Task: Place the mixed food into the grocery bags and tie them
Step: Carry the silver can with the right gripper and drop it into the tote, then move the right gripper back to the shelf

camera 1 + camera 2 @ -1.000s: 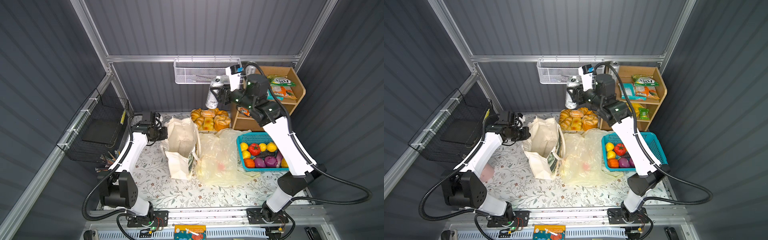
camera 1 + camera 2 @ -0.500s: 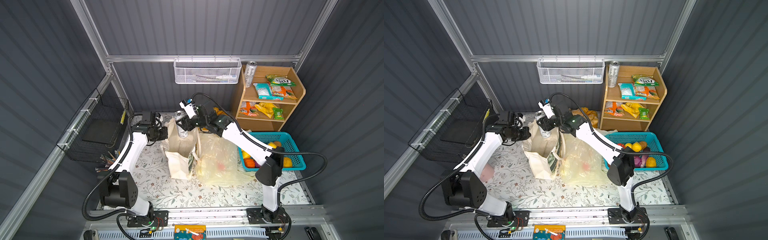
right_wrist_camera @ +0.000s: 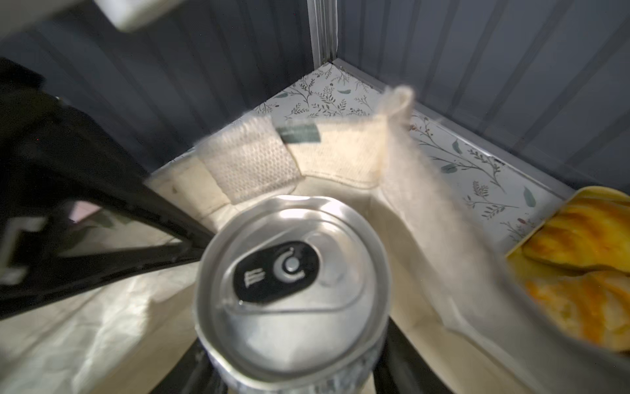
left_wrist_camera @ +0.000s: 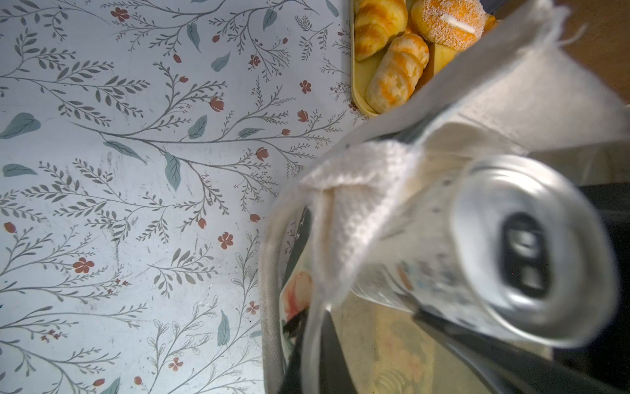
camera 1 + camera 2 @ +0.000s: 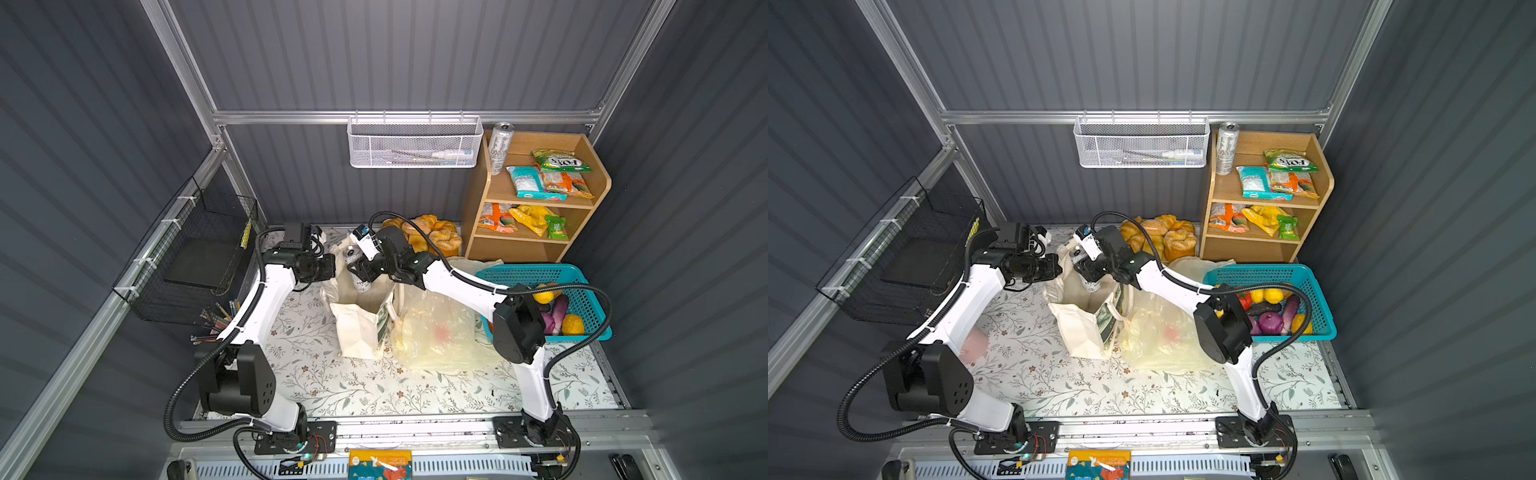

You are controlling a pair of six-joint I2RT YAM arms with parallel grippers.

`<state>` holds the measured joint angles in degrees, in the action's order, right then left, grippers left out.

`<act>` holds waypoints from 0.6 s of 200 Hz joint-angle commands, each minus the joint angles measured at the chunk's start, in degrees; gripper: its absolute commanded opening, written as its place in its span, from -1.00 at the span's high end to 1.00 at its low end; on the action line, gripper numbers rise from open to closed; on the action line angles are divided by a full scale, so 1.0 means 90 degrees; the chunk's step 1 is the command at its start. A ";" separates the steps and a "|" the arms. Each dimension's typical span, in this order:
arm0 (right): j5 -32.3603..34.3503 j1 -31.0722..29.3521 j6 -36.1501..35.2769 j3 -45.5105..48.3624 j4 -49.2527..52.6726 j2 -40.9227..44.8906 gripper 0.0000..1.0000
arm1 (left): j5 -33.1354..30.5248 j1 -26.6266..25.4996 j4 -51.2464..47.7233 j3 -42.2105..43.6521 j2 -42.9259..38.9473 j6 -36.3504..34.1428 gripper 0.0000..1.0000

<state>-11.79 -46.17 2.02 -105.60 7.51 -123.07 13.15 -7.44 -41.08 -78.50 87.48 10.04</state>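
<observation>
The white can [image 5: 362, 284] hangs upright inside the open rim of the tote. My right gripper should keep lowering the can until it rests on the tote's bottom [image 5: 369, 302].
A tall white drink can [image 5: 360, 282] [image 3: 293, 283] hangs upright in the mouth of the cream canvas tote [image 5: 356, 332] [image 5: 1082, 332], with my right gripper [image 5: 365, 271] [image 3: 296, 370] shut on its sides. My left gripper [image 5: 332, 268] [image 4: 312, 358] is shut on the tote's rim by the woven handle [image 4: 354, 191], pulling that side outward. The pale-yellow plastic bag [image 5: 432, 336] [image 5: 1158, 334] lies slumped beside the tote with something red inside. Toy fruits and vegetables [image 5: 1268, 320] fill the teal basket [image 5: 536, 274]. A second can [image 5: 500, 147] and packets [image 5: 528, 183] sit on the shelf.
A wooden shelf unit [image 5: 473, 208] stands at the back right. A tray of bread rolls [image 5: 432, 235] sits right behind the tote. A white mesh basket [image 5: 415, 143] hangs on the back wall and a black wire basket [image 5: 195, 257] on the left wall.
My right arm carried the can from up by the shelf down and left into the tote's mouth. The left arm has kept its hold on the tote rim without moving.
</observation>
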 commanded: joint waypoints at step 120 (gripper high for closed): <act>0.0302 -0.0008 0.0117 -0.0293 0.0070 -0.0591 -0.25 | -0.0033 -0.0042 -0.0538 -0.0028 -0.0238 -0.0159 1.00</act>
<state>-10.26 -46.44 2.50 -106.21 8.25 -129.86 13.10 -7.46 -41.76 -78.61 86.59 9.63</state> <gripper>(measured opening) 0.600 0.054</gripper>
